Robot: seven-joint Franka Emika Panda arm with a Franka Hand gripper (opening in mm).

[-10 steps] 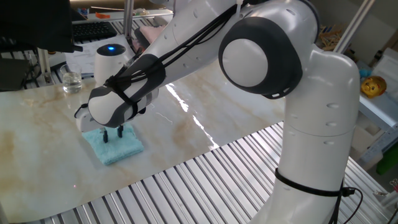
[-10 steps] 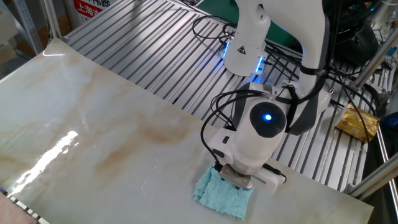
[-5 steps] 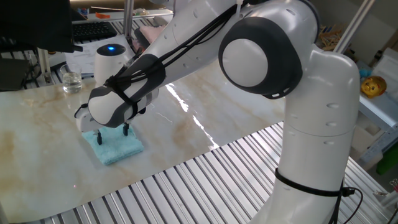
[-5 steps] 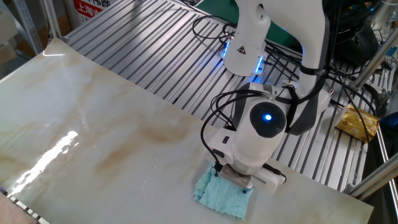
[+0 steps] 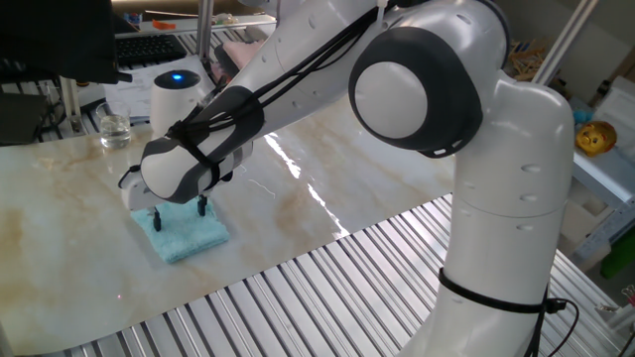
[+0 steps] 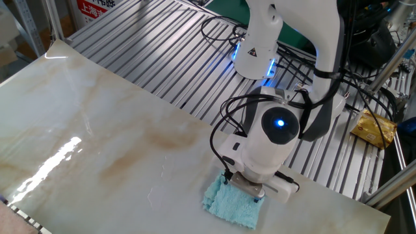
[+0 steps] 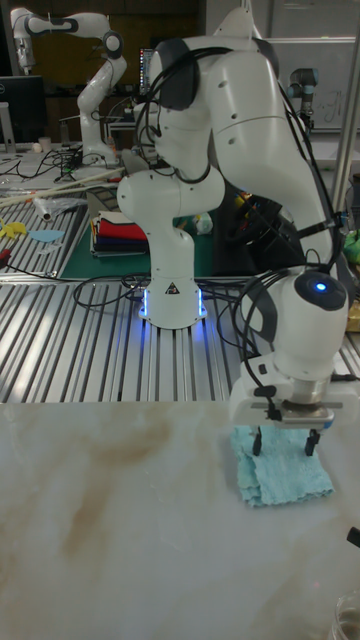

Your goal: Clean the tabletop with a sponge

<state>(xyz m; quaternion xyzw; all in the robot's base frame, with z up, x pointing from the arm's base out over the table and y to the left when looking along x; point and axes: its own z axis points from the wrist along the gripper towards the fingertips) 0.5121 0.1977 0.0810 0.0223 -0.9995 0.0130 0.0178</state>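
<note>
The light blue cloth [image 5: 183, 233] will bunch up into folds when the robot's gripper drags it across the tabletop, because the cloth's near edge [image 5: 199, 250] looks thin and fuzzy like a towel.
A light blue cloth [image 5: 187, 236] [image 6: 229, 205] [image 7: 285, 478] lies flat on the cream marble-look tabletop [image 5: 298, 188] [image 6: 97, 143] [image 7: 120, 520], near the edge next to the metal slats. My gripper [image 5: 181, 212] [image 6: 242, 189] [image 7: 286, 442] points straight down over the cloth's far half. It is open, with the two black fingertips spread wide and nothing held between them. The tips reach down to the cloth's top surface; whether they touch it I cannot tell.
A small glass [image 5: 114, 130] stands at the far corner of the tabletop. Ribbed grey slats [image 5: 298, 297] [image 6: 149, 39] border the tabletop. The arm's base [image 7: 170, 290] stands on the slats behind the tabletop. A yellow packet [image 6: 374, 127] lies off to the side.
The fingers have spread apart over the cloth since one second ago, when they stood close together. The arm and the cloth have stayed in place.
</note>
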